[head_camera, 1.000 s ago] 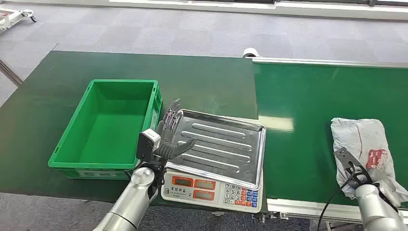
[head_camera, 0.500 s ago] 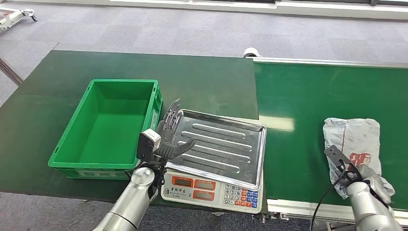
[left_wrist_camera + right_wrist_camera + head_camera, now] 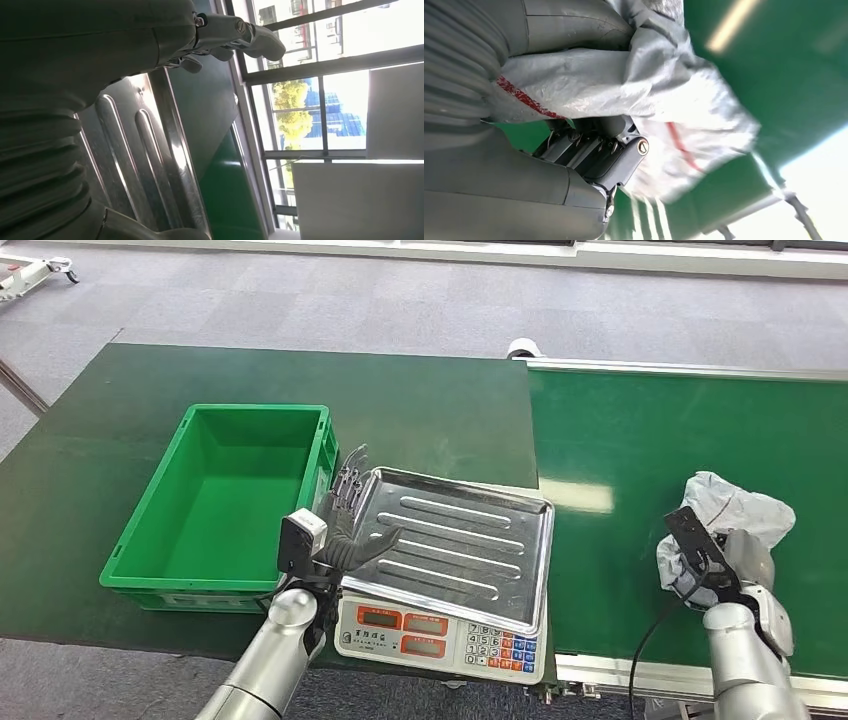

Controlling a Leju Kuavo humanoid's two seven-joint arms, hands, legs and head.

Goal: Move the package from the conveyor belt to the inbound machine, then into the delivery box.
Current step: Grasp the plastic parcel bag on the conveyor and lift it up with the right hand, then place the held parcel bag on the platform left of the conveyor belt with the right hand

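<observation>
My right gripper has loose wrinkled plastic (image 3: 673, 562) bunched around it, so the package (image 3: 745, 510) will fold and sag around my right gripper when I carry it.
The package (image 3: 735, 512) is a crumpled grey plastic mailer with red print, raised off the green conveyor belt (image 3: 640, 440) at the right. My right hand (image 3: 745, 565) grips it from above; in the right wrist view the dark fingers (image 3: 599, 150) curl around the package (image 3: 624, 85). The inbound machine is a scale with a ribbed steel tray (image 3: 455, 540) and a keypad in front. My left hand (image 3: 350, 520) hovers open over the tray's left edge, fingers spread; the left wrist view shows its fingers (image 3: 235, 35) above the tray (image 3: 150, 150). The green delivery box (image 3: 235, 505) stands empty left of the scale.
The dark green table (image 3: 420, 410) carries the box and the scale. The belt's metal front rail (image 3: 620, 675) runs below my right arm. Grey carpet floor (image 3: 300, 300) lies beyond the table.
My right hand has lifted the package off the belt and carried it leftward, bunching it up. The left hand has stayed over the tray's edge.
</observation>
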